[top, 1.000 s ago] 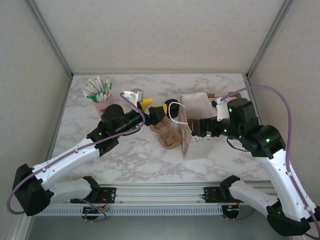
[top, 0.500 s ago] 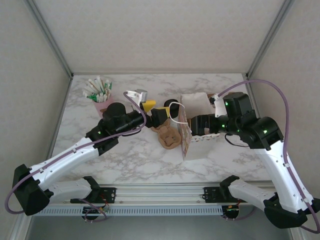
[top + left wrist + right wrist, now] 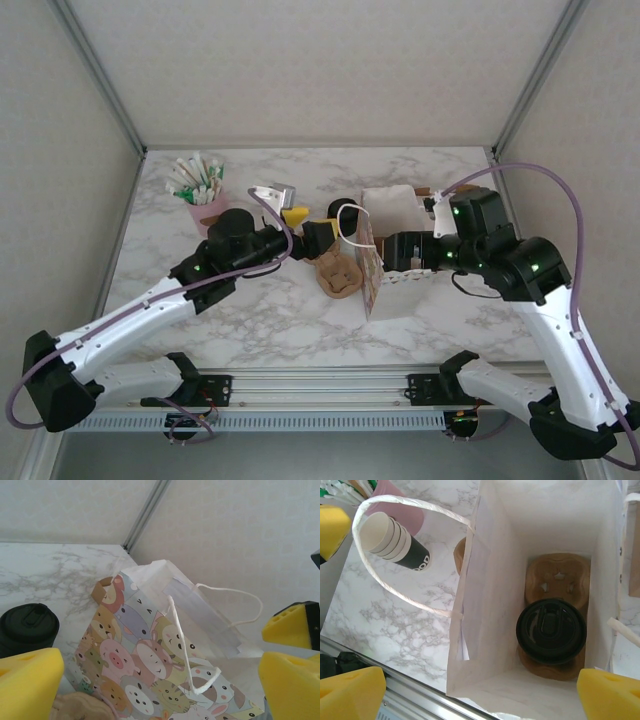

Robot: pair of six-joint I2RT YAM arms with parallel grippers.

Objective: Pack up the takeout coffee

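I should keep moving my left gripper to the sticks in the pink holder (image 3: 197, 177) and close it there, because the takeout coffee (image 3: 551, 631) is upright on its carrier in the bag.
The takeout coffee (image 3: 551, 630) stands inside the open white paper bag (image 3: 490, 580) on a brown carrier (image 3: 557, 572); only its round black lid shows. My right gripper (image 3: 480, 695) hangs open over the bag's mouth, its yellow pads (image 3: 350, 690) apart with nothing between them. From above, the right gripper (image 3: 397, 250) sits at the bag (image 3: 385, 215). My left gripper (image 3: 318, 235) is open just left of the bag, facing its cartoon-animal side (image 3: 145, 665). The left gripper (image 3: 160, 680) holds nothing, its yellow pads (image 3: 27, 680) wide apart.
A short black lidded cylinder (image 3: 27, 625) stands left of the bag. Another brown carrier (image 3: 338, 272) lies on the table in front of it. A stack of lidless paper cups (image 3: 390, 537) stands upright beside a pink holder (image 3: 205, 205) of sticks at the back left.
The right gripper has drawn slightly left and back over the bag. The left gripper has edged a little nearer the bag. Both have stayed open.
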